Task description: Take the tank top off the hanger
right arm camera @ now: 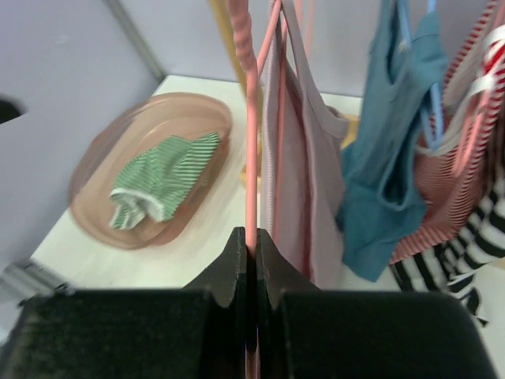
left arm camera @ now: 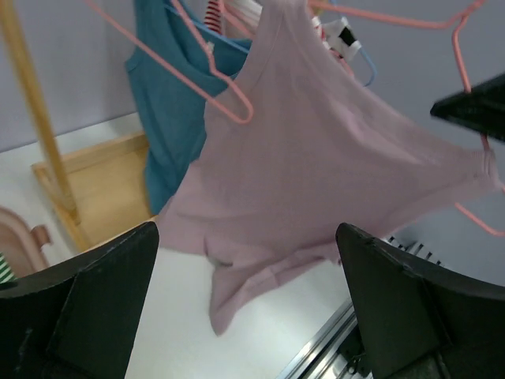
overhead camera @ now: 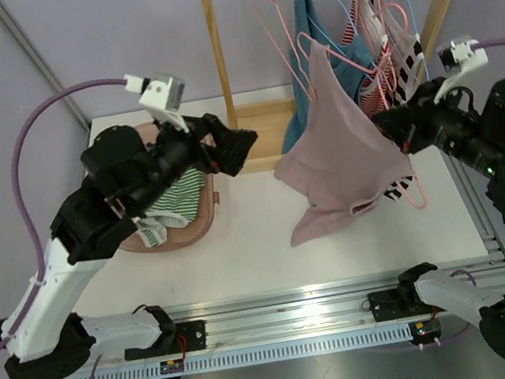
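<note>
The strap [overhead camera: 315,52] is by the rack, away from my left gripper. My right gripper should swing the hanger over so that my left gripper can hold the strap.
A pale pink tank top [overhead camera: 338,152] hangs on a pink wire hanger [overhead camera: 343,60], pulled out from the wooden rack; its hem trails on the white table. It also shows in the left wrist view [left arm camera: 316,166] and the right wrist view [right arm camera: 304,166]. My right gripper [overhead camera: 394,121] is shut on the hanger's pink wire [right arm camera: 252,158] at the top's right side. My left gripper [overhead camera: 244,145] is open and empty, left of the tank top and apart from it, its fingers [left arm camera: 87,308] framing the hem.
A wooden clothes rack [overhead camera: 230,49] at the back holds a teal top [overhead camera: 307,17], striped tops [overhead camera: 380,25] and more hangers. A brown oval tray [overhead camera: 177,225] at left holds a green striped garment [overhead camera: 178,201]. A metal rail [overhead camera: 298,298] runs along the near edge.
</note>
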Robot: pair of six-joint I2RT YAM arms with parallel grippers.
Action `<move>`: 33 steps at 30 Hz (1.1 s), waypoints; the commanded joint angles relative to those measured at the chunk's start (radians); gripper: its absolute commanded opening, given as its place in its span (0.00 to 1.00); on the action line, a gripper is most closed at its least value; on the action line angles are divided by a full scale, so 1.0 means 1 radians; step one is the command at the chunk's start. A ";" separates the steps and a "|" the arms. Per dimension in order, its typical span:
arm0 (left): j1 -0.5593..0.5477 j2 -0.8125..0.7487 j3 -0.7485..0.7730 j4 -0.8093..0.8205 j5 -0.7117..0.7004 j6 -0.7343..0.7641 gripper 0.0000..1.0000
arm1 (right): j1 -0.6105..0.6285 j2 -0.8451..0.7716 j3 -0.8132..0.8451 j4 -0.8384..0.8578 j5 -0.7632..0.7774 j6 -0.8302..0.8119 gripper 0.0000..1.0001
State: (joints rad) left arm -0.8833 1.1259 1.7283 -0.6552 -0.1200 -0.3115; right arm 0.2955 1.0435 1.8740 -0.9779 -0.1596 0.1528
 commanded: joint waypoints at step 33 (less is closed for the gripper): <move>-0.298 0.313 0.160 0.118 -0.504 0.049 0.54 | 0.004 -0.289 -0.320 0.266 -0.492 0.238 0.00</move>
State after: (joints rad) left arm -1.1774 1.4242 1.8530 -0.5518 -0.5449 -0.2733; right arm 0.2962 0.7536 1.5494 -0.8043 -0.6392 0.3893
